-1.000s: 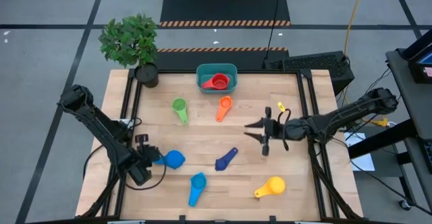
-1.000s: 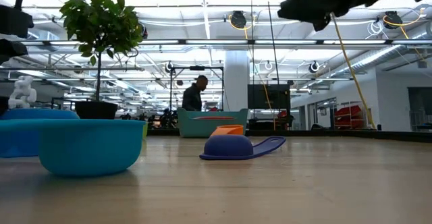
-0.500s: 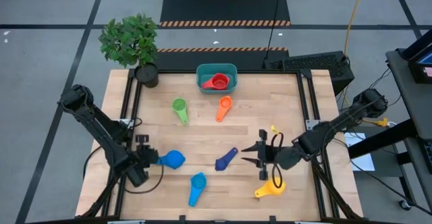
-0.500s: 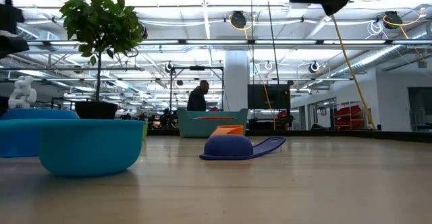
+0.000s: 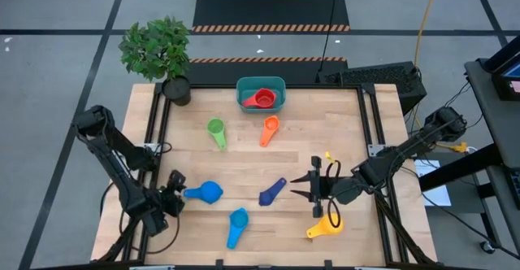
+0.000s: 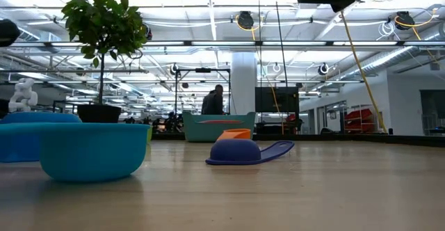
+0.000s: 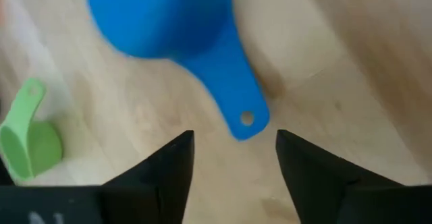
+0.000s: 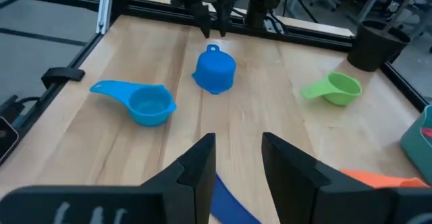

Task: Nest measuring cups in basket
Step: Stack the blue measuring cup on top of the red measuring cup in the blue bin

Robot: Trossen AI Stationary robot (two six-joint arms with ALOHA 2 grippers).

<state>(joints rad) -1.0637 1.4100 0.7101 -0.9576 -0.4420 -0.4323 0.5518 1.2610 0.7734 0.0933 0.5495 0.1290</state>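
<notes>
The blue measuring cup (image 5: 212, 192) is lying with its opening facing down. My left gripper should pinch its handle end (image 7: 239, 112) and turn the cup on its side before nesting it.
A blue measuring cup (image 5: 210, 191) lies mouth down near the table's left front. My left gripper (image 5: 180, 193) is open, its fingers (image 7: 169, 163) on either side of the cup's handle end (image 7: 246, 119) without touching. My right gripper (image 5: 294, 185) hangs open above the table, nothing between its fingers (image 8: 199, 160); the dark blue cup (image 5: 272, 192) lies just left of it and the yellow cup (image 5: 327, 224) just nearer. A red cup (image 5: 262, 99) sits in the teal basket (image 5: 241, 91). Green (image 5: 215, 128), orange (image 5: 270, 125) and light blue (image 5: 237, 219) cups rest on the wood.
A potted plant (image 5: 177, 89) stands at the far left corner beside the basket. Dark frame rails (image 5: 370, 124) run along the table's sides. In the low view a blue cup (image 6: 90, 151) sits close in front. A person (image 6: 215, 102) walks in the room behind.
My left gripper has rolled and drawn back toward the table's near left corner, off the blue cup's handle; the cup has stayed in place. My right gripper has swung toward the near edge, from beside the orange cup to between the dark blue and yellow cups, then held still.
</notes>
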